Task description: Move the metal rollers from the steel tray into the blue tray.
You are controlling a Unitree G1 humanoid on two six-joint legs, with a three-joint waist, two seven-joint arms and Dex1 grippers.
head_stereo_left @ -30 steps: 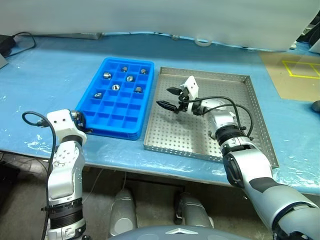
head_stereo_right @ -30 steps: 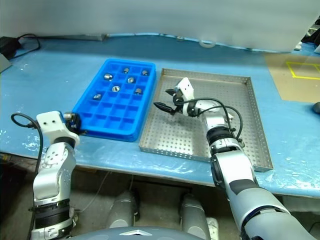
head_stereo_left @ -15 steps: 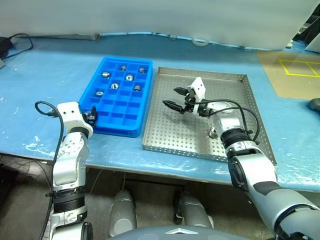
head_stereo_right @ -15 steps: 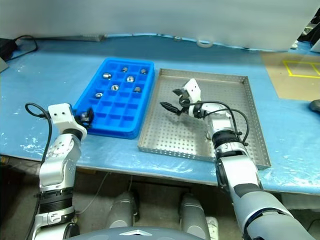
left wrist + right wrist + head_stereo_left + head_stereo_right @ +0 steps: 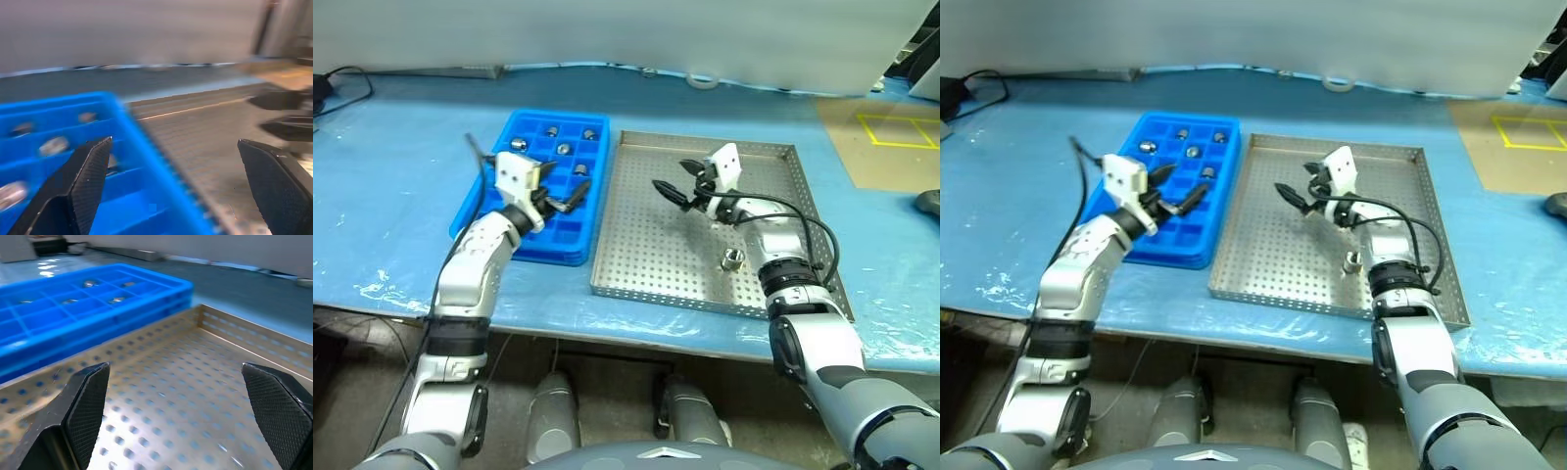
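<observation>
The robot's left gripper is in the way of its right gripper going into the blue tray (image 5: 570,223), so the left gripper should first move back to the sheet's near edge (image 5: 396,294).
The steel tray (image 5: 646,245) lies right of the blue tray (image 5: 480,201) on the pale blue sheet. One metal roller (image 5: 732,259) stands on the steel tray's perforated floor near the middle of its front part. Several more rollers (image 5: 564,149) sit in the blue tray's far compartments. My left gripper (image 5: 566,191) hovers open over the blue tray's right half, with nothing between its fingers (image 5: 83,181). My right gripper (image 5: 671,176) is open and empty above the middle of the steel tray (image 5: 171,396), beyond and left of the lone roller. The right gripper's fingers (image 5: 279,100) also show in the left wrist view.
A white ring (image 5: 705,80) lies at the back of the table. A brown board with a yellow taped square (image 5: 896,132) sits at the back right, and a dark object (image 5: 930,201) at the right edge. A black cable (image 5: 342,78) runs at the back left.
My left arm swung up from the table's front edge to over the blue tray and its gripper opened. My right gripper shifted right, uncovering the roller in the steel tray.
</observation>
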